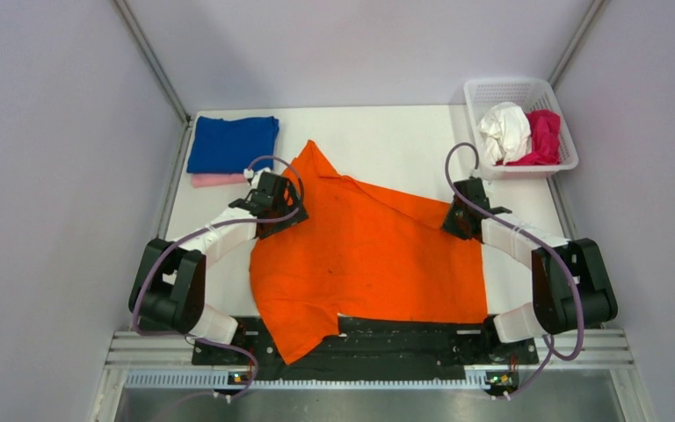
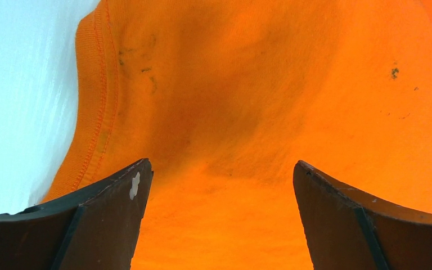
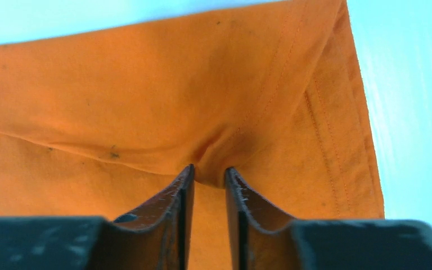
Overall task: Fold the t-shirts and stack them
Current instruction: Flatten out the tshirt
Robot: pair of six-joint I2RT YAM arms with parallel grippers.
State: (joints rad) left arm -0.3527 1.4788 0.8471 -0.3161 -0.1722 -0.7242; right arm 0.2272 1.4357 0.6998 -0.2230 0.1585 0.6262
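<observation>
The orange t-shirt's near sleeve hangs over the table edge [image 1: 299,338], so my left gripper should reach the far sleeve [image 1: 315,162] and help my right gripper pull the shirt inward.
A bright orange t-shirt [image 1: 369,255] lies spread over the middle of the white table [image 1: 387,132], one part hanging over the near edge. My left gripper [image 1: 272,207] is open, low over the shirt's left edge; in the left wrist view its fingers [image 2: 118,214] stand wide apart above orange cloth [image 2: 247,84] beside a ribbed hem. My right gripper [image 1: 459,220] sits at the shirt's far right corner. In the right wrist view its jaws [image 3: 209,171] stand close together, pinching a puckered fold of the orange cloth [image 3: 118,101] near the stitched hem.
A folded royal blue t-shirt [image 1: 233,143] lies on a pale pink one [image 1: 215,179] at the back left. A white lattice basket [image 1: 510,85] at the back right holds a crumpled white shirt [image 1: 505,130] and a magenta one [image 1: 543,136]. Grey walls enclose the table.
</observation>
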